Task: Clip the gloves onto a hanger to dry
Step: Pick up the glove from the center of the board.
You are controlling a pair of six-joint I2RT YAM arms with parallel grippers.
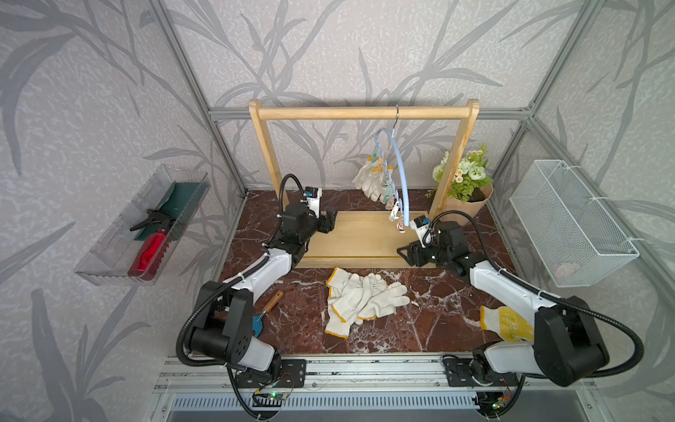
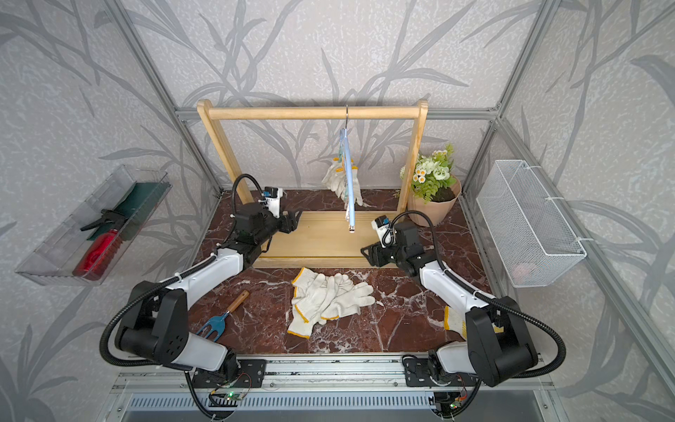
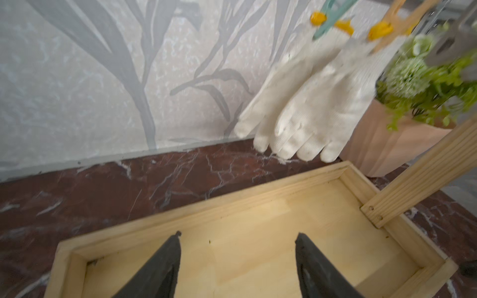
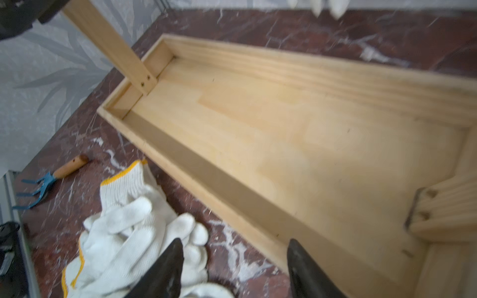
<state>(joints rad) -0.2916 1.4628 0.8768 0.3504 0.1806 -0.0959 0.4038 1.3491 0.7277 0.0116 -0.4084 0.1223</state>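
The outer white glove [image 1: 381,304] will come off by itself and hang loosely when I lift it, because fingers spread clear [image 1: 399,294] of the edge of the pile.
A pile of white gloves [image 1: 361,299] [image 2: 325,297] with yellow-trimmed cuffs lies on the marble table in front of the wooden rack [image 1: 361,111]. Two more gloves [image 1: 369,179] [image 3: 309,103] hang clipped at the cuffs to the blue hanger [image 1: 400,171] [image 2: 349,182] on the rack's bar. My left gripper [image 1: 330,221] [image 3: 237,237] is open and empty over the left end of the rack's base tray [image 1: 358,237]. My right gripper [image 1: 403,252] [image 4: 235,243] is open and empty above the tray's front rim, just beside the pile [image 4: 129,227].
A flower pot [image 1: 467,197] stands behind the rack's right post. A small hand rake [image 1: 268,308] lies front left, and a yellow-patterned glove [image 1: 506,323] front right under my right arm. A wire basket [image 1: 569,223] and a clear bin [image 1: 146,226] hang on the side walls.
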